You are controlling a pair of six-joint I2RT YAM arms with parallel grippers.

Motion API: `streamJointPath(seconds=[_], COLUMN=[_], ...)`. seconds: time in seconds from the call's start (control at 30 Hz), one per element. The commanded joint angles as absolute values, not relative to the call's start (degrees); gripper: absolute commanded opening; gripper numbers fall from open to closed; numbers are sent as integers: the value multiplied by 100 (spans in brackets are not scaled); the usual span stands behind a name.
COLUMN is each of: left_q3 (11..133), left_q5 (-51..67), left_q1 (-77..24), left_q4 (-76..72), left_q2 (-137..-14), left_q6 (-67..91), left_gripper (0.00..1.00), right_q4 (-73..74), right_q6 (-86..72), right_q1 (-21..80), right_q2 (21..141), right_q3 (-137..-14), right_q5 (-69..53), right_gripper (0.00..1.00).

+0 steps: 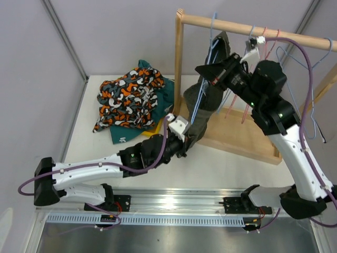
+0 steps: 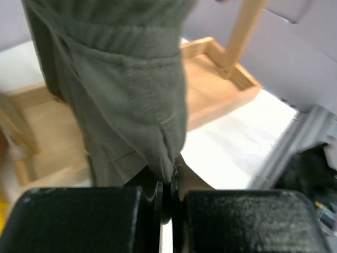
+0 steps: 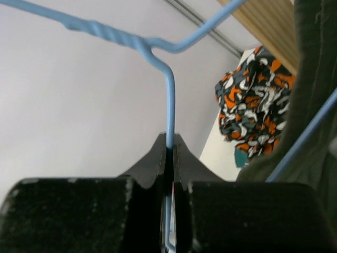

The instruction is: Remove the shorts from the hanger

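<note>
The blue hanger [image 1: 199,99] tilts with the shorts toward my left gripper. My right gripper should keep the hanger back while my left gripper pulls the shorts clear [image 1: 210,99].
Olive-grey shorts [image 1: 206,97] hang from a blue wire hanger [image 1: 211,45] on the wooden rail [image 1: 237,26]. My left gripper [image 1: 185,138] is shut on their lower hem; in the left wrist view the cloth [image 2: 131,95] runs down into the closed gripper [image 2: 167,182]. Up by the rail, my right gripper [image 1: 210,68] is shut on the hanger; in the right wrist view the blue wire [image 3: 169,105] stands pinched in the gripper [image 3: 170,145], and the olive shorts [image 3: 316,79] drape at the right edge.
Camouflage shorts [image 1: 129,97] lie heaped on teal shorts [image 1: 164,95] at the table's back left. Bare blue and pink hangers [image 1: 295,60] hang further right on the rail. The rack's wooden base tray [image 1: 247,139] and upright post [image 1: 179,58] stand right behind both grippers.
</note>
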State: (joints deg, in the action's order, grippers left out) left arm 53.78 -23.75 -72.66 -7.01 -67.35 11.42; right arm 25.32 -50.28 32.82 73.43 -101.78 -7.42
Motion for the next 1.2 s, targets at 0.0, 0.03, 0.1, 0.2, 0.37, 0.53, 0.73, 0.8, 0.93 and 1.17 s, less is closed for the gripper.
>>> streamJointPath(seconds=[0.0, 0.03, 0.1, 0.2, 0.37, 0.53, 0.73, 0.8, 0.93, 1.17], left_q3=[5976, 6098, 6178, 6284, 6144, 6292, 6364, 6206, 5451, 4957], left_q5=[-2382, -2260, -2206, -2276, -2294, -2180, -1978, -1829, -1732, -1828], left_q1=[-6585, -6305, -6066, -5775, -5572, -5301, -5150, -5159, -5168, -5212], left_q4=[-449, -440, -387, -299, -325, 226, 511, 361, 334, 825], left_q2=[-6864, -6873, -6891, -6856, -6662, -6925, -7111, -6734, -6013, -4853], left_q6=[1134, 1108, 1099, 1046, 1028, 1125, 1212, 1457, 1792, 1942], left_gripper=[0, 0, 0, 0, 0, 0, 0, 0, 0, 0], right_q4=[1626, 1626, 1670, 1740, 1495, 1091, 1598, 1949, 2075, 1776], right_q6=[-5615, -5860, -6063, -6424, -6890, -7645, -7279, -6902, -6610, -6680], right_q1=[3313, 3366, 3401, 3419, 3437, 3454, 3577, 3420, 2849, 1969], right_q2=[6593, 6339, 6127, 5898, 5809, 5906, 5985, 6212, 6775, 7742], right_q3=[-9652, -9328, -9115, -8913, -8807, -8719, -9078, -9263, -9798, -10221], right_q5=[-1011, -1011, -1081, -1265, -1625, -2011, -1593, -1529, -1870, -2364], right_gripper=[0, 0, 0, 0, 0, 0, 0, 0, 0, 0])
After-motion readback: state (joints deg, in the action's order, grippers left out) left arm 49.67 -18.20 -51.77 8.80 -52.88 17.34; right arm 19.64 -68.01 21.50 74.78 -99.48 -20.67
